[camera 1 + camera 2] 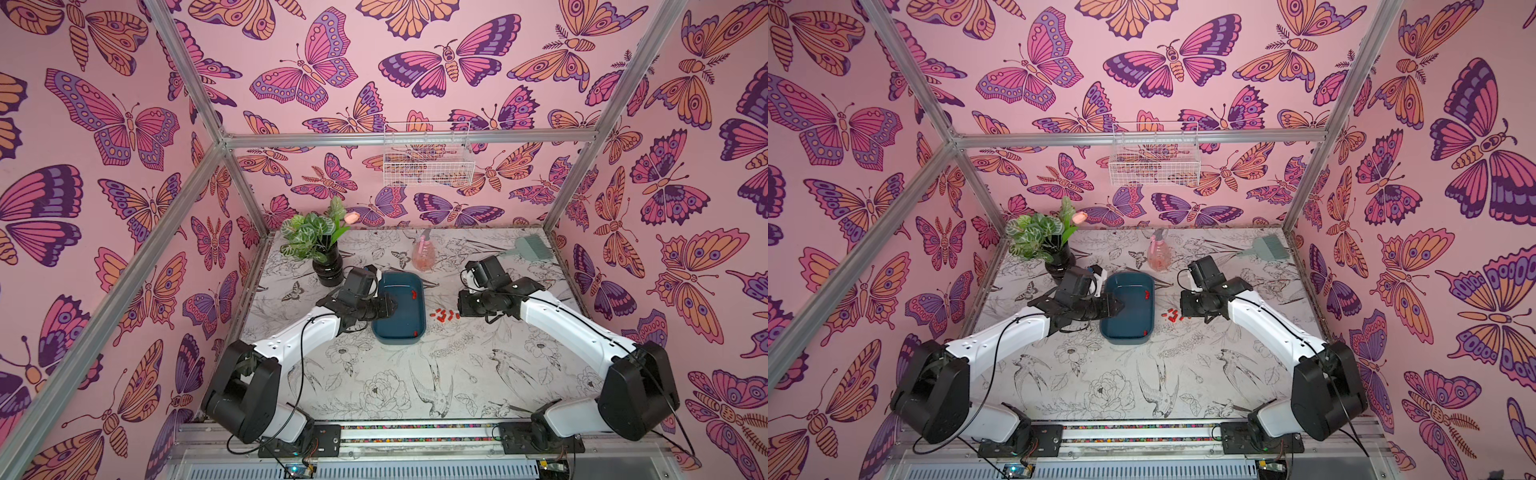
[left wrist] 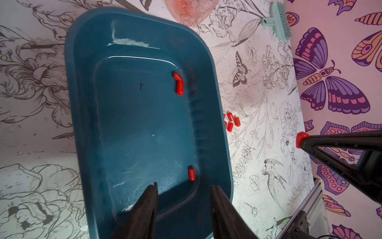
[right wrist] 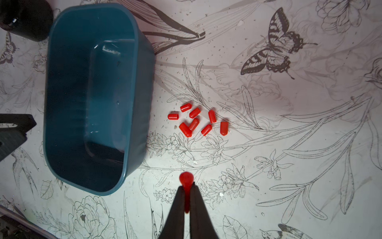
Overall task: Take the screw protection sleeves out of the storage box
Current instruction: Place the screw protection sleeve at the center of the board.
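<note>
My right gripper keeps going down to the free tabletop [image 3: 220, 149] beside the sleeve cluster and lets go there, as the held sleeve [image 3: 186, 179] is clear of the storage box.
The dark teal storage box [image 1: 399, 338] [image 2: 134, 124] [image 3: 68, 103] lies mid-table. Three red screw protection sleeves lie inside it: a touching pair [image 2: 179, 87] by one long wall and a single one [image 2: 191, 174] near a corner. Several more sleeves [image 3: 185, 129] [image 1: 442, 315] [image 1: 1173, 316] lie in a loose cluster on the table beside the box. My left gripper [image 2: 184, 187] [image 1: 392, 307] hovers open over the box floor, holding nothing. My right gripper [image 3: 187, 187] [image 1: 459, 311] is shut on one sleeve [image 3: 186, 179] [image 2: 302, 139], above the table close to the cluster.
A black vase with a plant [image 1: 328, 266] stands just behind the left arm. A pink spray bottle [image 1: 424, 251] sits behind the box, and a teal brush [image 1: 536, 245] lies at the back right. A white wire basket [image 1: 428, 158] hangs on the back wall.
</note>
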`<state>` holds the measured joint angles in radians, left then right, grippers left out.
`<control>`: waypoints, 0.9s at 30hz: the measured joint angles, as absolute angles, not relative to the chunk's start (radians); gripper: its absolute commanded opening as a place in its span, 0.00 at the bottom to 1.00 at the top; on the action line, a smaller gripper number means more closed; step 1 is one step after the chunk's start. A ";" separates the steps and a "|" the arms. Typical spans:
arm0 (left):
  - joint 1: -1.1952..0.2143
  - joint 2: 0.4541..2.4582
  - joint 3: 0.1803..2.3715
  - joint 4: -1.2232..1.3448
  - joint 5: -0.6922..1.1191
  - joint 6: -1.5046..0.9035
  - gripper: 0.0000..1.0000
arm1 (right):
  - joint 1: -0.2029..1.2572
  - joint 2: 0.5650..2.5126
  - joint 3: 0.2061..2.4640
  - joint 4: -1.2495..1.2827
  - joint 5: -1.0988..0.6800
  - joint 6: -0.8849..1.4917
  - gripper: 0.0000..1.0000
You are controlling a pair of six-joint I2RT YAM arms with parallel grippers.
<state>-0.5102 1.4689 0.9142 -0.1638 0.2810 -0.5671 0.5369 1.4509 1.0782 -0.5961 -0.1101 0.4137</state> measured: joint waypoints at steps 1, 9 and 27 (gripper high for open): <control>-0.512 1.475 0.918 -0.164 0.282 -0.567 0.47 | 0.536 1.463 1.076 -0.587 -0.113 0.414 0.11; -0.530 1.526 0.938 -0.156 0.297 -0.581 0.48 | 0.530 1.567 1.059 -0.546 -0.126 0.410 0.11; -0.537 1.579 0.972 -0.149 0.300 -0.584 0.48 | 0.523 1.702 1.055 -0.529 -0.113 0.384 0.12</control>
<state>-0.5373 1.5795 0.9718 -0.1493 0.2996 -0.5842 0.5232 1.7023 1.0550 -0.5293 -0.1127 0.3843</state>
